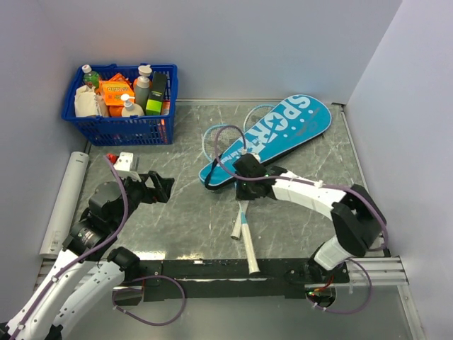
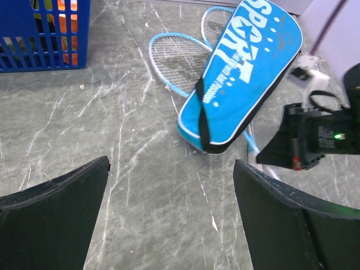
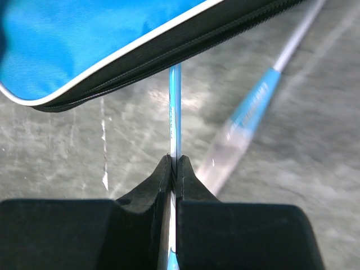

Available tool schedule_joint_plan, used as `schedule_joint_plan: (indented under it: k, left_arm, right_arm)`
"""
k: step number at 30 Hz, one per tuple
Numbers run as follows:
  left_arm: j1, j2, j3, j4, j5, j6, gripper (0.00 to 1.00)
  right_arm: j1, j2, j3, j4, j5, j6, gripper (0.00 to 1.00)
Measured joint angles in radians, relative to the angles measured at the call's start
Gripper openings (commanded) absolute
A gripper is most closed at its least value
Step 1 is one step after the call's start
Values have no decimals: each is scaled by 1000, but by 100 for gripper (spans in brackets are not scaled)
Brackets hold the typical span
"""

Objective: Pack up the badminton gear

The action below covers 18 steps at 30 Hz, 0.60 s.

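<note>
I keep swinging the racket's thin shaft [image 3: 175, 112], held in my right gripper, toward open table [image 1: 274, 218] past the other handle until the handles come apart.
The teal "SPORT" bag [image 1: 272, 134] lies at an angle at the back right, on top of two light-blue rackets. The racket heads [image 1: 221, 139] stick out at its left, and the grey-white handles [image 1: 246, 241] point toward the front edge. My right gripper [image 1: 249, 185] is at the bag's near end, shut on one racket's thin shaft [image 3: 175, 107]. The other racket's shaft [image 3: 253, 107] lies to its right. My left gripper [image 1: 164, 188] is open and empty over bare table, left of the bag [image 2: 242, 73]. No shuttlecocks are in view.
A blue basket [image 1: 120, 131] of bottles and packets stands at the back left. A white tube [image 1: 64, 205] lies along the left edge. Walls close in the left, back and right. A black rail [image 1: 233, 269] runs along the front.
</note>
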Motion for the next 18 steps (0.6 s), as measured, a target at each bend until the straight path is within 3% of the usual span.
schedule_joint_plan:
  k: [8, 18]
  left_arm:
    - [0, 0, 0, 0, 0, 0, 96]
    - [0, 0, 0, 0, 1, 0, 96]
  right_arm:
    - [-93, -128, -89, -10, 33, -2, 0]
    - [-237, -97, -163, 8, 82, 36, 0]
